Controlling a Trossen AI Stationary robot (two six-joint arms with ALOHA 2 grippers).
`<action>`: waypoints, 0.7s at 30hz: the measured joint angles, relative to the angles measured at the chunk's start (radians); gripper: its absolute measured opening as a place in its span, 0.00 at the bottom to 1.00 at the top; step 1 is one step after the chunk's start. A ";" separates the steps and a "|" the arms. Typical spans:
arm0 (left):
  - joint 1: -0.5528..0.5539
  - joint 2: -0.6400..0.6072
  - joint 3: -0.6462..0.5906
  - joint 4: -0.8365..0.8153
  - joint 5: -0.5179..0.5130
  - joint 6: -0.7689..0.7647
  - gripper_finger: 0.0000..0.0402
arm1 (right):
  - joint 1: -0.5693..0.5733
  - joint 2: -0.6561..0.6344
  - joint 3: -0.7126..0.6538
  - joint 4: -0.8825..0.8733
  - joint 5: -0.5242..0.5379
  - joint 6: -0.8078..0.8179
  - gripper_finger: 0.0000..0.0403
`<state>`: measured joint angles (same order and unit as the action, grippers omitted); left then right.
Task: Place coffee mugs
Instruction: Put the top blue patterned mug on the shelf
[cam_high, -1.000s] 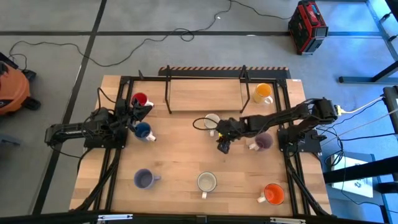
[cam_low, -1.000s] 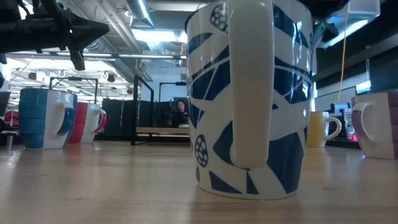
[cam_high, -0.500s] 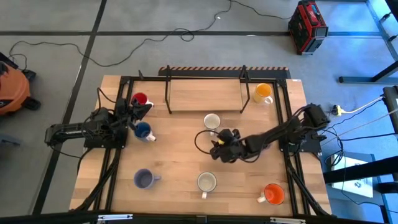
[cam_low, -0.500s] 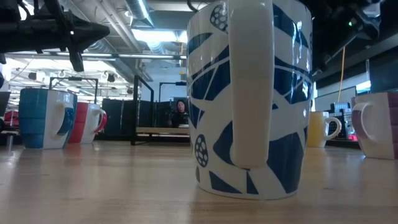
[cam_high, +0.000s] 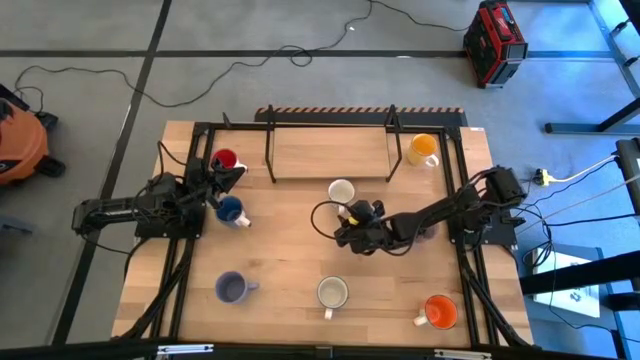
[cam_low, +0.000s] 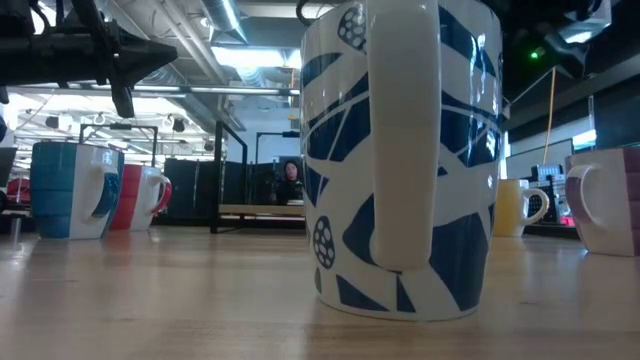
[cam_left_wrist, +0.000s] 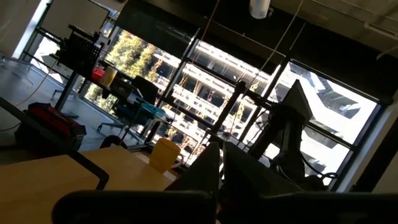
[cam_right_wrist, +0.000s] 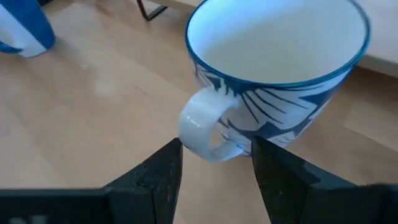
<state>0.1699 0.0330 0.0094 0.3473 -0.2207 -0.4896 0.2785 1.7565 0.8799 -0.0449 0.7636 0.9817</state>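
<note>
Next, I move back gently because my right gripper's open fingers have the patterned mug's white handle (cam_right_wrist: 211, 118) slanting across them, then line up with its outer bend (cam_right_wrist: 190, 129) before I close and lift.
In the right wrist view a blue-and-white patterned mug (cam_right_wrist: 273, 68) stands upright on the table. Its white handle (cam_right_wrist: 208, 127) sits in the gap of my open right gripper (cam_right_wrist: 216, 146), one finger on either side of it. The high view places my right gripper (cam_high: 352, 222) just on the near side of this mug (cam_high: 341, 191) at mid-table. My left gripper (cam_high: 228, 180) waits at the table's left, between the red mug (cam_high: 225, 160) and the blue mug (cam_high: 230, 210). Its fingers look shut in the left wrist view.
Other mugs stand around: yellow-orange (cam_high: 423, 148) far right, lavender (cam_high: 232, 289) near left, a patterned white one (cam_high: 332, 293) near middle, orange (cam_high: 440, 312) near right. My right forearm mostly covers a second lavender mug (cam_high: 428, 234). A black frame (cam_high: 330, 128) lines the far side.
My right arm has shifted toward the near side of the table, and its forearm now covers the lavender mug on the right. Its gripper dipped toward the near edge, then came back toward the patterned mug's near side. No mug has moved except the patterned one at my right gripper, which has shifted slightly toward the far side.
</note>
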 joint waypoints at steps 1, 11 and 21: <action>0.000 0.000 0.000 0.000 0.000 0.000 0.04 | 0.001 0.000 0.000 -0.005 0.009 0.000 0.45; 0.000 0.000 0.000 0.001 0.000 0.000 0.04 | 0.012 -0.032 -0.001 -0.186 0.003 0.031 0.45; 0.000 0.000 0.000 -0.004 0.001 0.001 0.04 | 0.079 -0.051 0.000 -0.067 0.007 -0.029 0.45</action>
<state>0.1696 0.0330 0.0093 0.3435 -0.2201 -0.4882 0.3577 1.7050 0.8794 -0.1119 0.7711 0.9524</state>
